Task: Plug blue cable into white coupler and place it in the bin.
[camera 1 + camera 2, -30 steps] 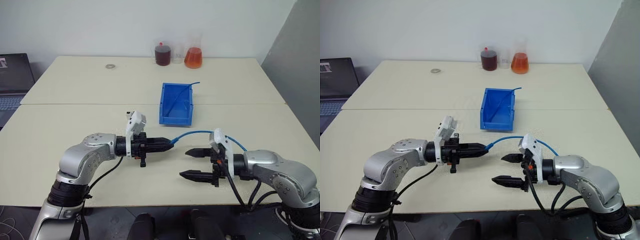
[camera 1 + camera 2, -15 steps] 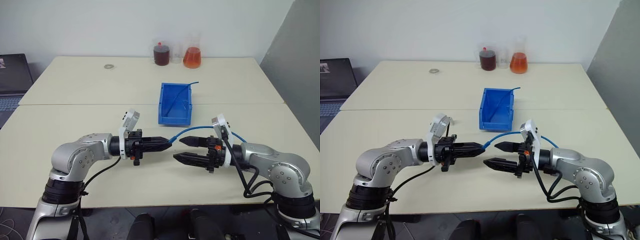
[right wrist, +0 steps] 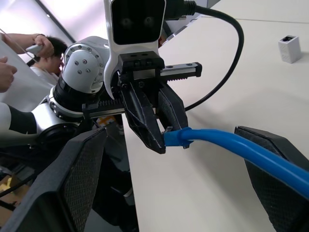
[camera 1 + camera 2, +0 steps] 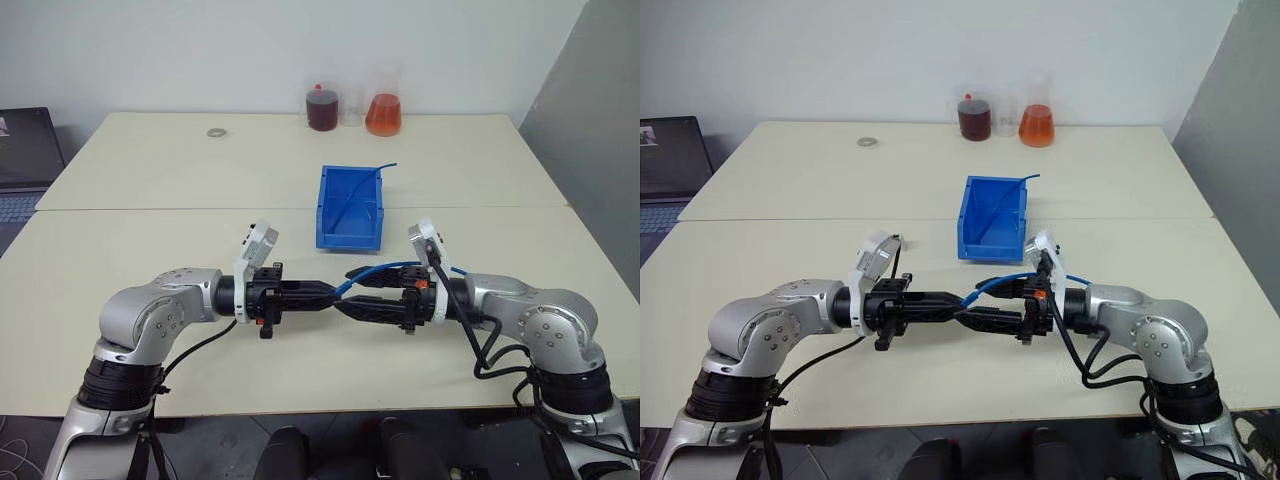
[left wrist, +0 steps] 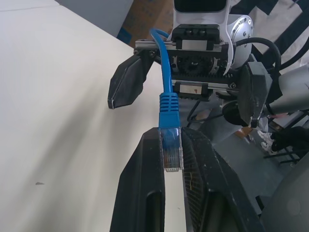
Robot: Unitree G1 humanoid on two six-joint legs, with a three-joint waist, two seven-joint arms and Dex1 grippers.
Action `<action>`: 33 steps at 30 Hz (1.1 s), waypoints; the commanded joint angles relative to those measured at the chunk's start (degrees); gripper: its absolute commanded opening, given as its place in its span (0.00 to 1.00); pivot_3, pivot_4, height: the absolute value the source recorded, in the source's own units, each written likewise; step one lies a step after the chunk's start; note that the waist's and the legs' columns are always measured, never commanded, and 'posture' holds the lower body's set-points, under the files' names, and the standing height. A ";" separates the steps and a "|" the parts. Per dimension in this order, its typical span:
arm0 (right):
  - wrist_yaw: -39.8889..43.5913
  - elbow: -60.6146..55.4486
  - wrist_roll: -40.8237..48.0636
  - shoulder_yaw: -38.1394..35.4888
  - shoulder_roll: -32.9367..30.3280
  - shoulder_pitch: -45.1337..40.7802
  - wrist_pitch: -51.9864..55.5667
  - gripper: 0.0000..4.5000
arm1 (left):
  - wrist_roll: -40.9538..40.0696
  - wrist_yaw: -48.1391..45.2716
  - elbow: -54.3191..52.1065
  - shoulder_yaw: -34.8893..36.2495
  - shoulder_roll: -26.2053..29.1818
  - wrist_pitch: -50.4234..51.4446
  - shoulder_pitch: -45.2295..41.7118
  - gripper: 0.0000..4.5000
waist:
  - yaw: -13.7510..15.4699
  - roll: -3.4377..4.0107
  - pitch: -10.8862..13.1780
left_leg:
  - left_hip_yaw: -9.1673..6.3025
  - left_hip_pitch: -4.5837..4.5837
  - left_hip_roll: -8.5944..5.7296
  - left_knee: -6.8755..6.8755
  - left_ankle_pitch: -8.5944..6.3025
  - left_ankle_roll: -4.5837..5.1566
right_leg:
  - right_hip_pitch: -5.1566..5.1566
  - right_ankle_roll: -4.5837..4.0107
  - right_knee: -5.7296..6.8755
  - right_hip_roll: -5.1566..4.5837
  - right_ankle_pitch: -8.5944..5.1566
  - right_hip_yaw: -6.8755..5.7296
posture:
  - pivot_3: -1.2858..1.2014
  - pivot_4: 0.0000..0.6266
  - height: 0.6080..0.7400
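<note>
The blue cable keeps a smooth arc (image 4: 380, 268) in the air, so I expect its tail (image 4: 458, 271) to poke out over the bin's rim when I place it.
My left gripper (image 5: 170, 139) is shut on the clear plug of the blue cable (image 5: 165, 92), held level above the table and pointing right. From there the cable arcs right over my right arm (image 4: 392, 266). My right gripper (image 4: 346, 290) points left and stands open. Its fingers straddle the cable just past the left fingertips (image 3: 145, 130), without touching it. Behind the grippers sits the blue bin (image 4: 329, 205), with a thin blue cord lying in it. In the right wrist view the white coupler (image 3: 290, 48) stands alone on the table beyond the left arm.
Two flasks, one dark red (image 4: 323, 108) and one orange (image 4: 384, 115), stand at the table's far edge. A small metal ring (image 4: 216, 131) lies at the far left. A laptop (image 4: 22, 150) sits off the left side. A person (image 3: 29, 46) shows in the right wrist view.
My right gripper has risen and moved left, still open, until its fingers flank the cable at the left gripper's tip. The left gripper has moved slightly left, shut on the plug.
</note>
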 commanded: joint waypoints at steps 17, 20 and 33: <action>5.16 0.37 0.71 2.50 -1.66 -2.31 0.23 0.04 | 1.75 -3.93 -4.43 -1.73 3.07 -5.05 1.77 0.05 | 0.00 0.00 0.00 | 0.00 -0.02 0.01 -0.01 0.00 0.00 | -0.03 0.00 -0.01 0.01 0.00 0.00 | 0.52 0.24 1.00; 5.64 0.38 0.85 2.54 -1.96 -2.41 0.51 0.03 | 2.13 -4.40 -4.60 -2.15 3.42 -6.05 2.11 0.05 | 0.00 0.00 0.00 | 0.00 -0.03 0.01 -0.01 0.00 0.00 | -0.03 0.00 -0.01 0.01 0.00 0.00 | 0.52 0.24 1.00; 6.81 -0.01 -0.21 3.00 -2.44 -2.67 0.02 0.03 | 5.76 -3.18 -4.77 -3.60 2.78 -10.69 1.62 0.39 | 0.00 0.00 0.00 | 0.00 -0.03 0.02 -0.01 0.00 0.00 | -0.03 0.00 -0.01 0.02 0.00 0.00 | 0.52 0.24 1.00</action>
